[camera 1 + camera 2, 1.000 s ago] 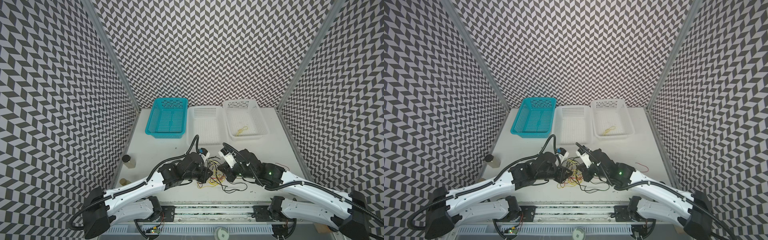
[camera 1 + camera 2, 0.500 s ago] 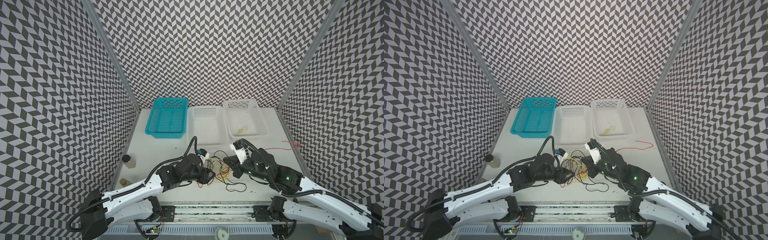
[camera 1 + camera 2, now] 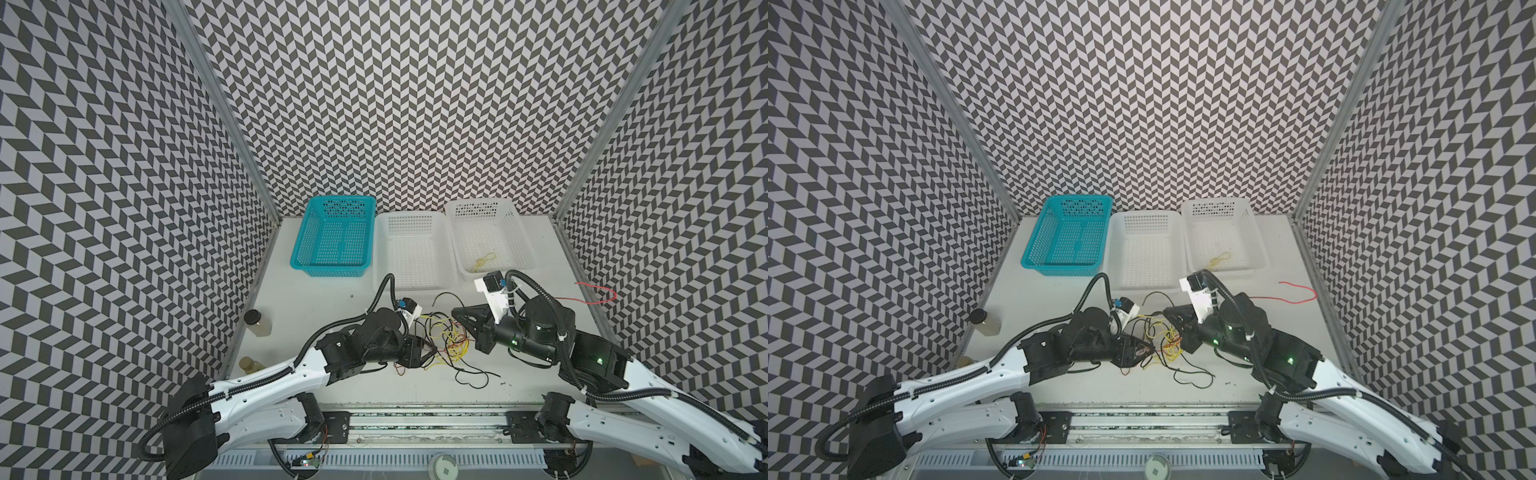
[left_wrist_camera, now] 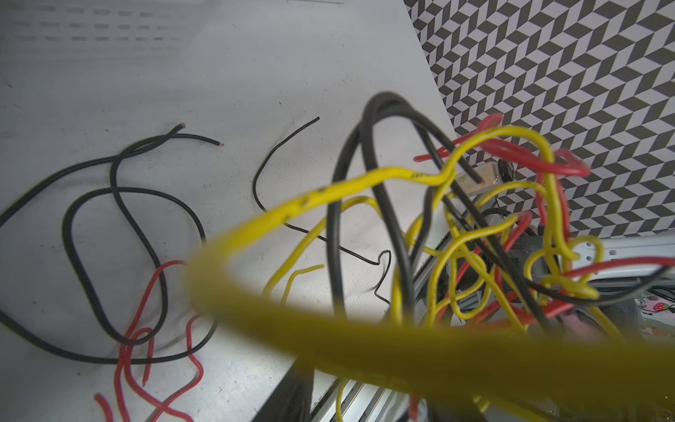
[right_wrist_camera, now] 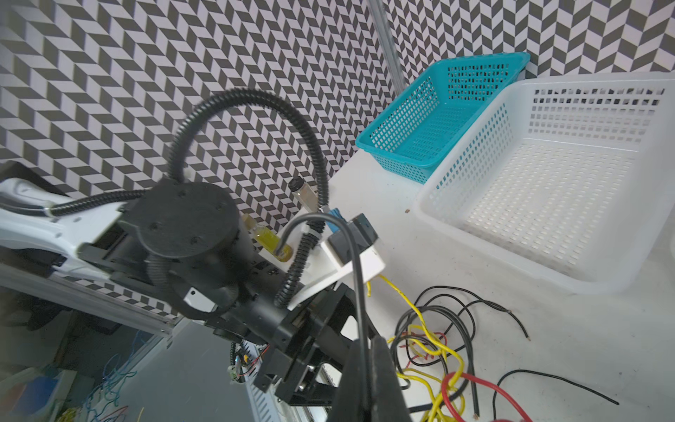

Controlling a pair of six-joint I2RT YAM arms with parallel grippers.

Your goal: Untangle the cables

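Note:
The black cable in the robot's right gripper winds into the yellow loops of the tangle, so the left gripper should pinch a yellow cable and hold the tangle in place.
The cables are a tangle of thin black, red and yellow wires on the white table between my two grippers, seen in both top views. My left gripper stands open at the tangle's left edge. A blurred yellow cable crosses the left wrist view and hides those jaws there. My right gripper is at the tangle's far right side. It is shut on a thin black cable that arches up from between its fingers. One red cable runs from the tangle past my right gripper to the right.
A teal basket and two white baskets line the back; the right one holds a yellow cable. Two small bottles stand at the left table edge. Loose black cable loops lie toward the front.
My right arm has drawn back to the right and away from the front, still shut, spreading the tangle. The left jaws have opened. The red cable now lies farther right.

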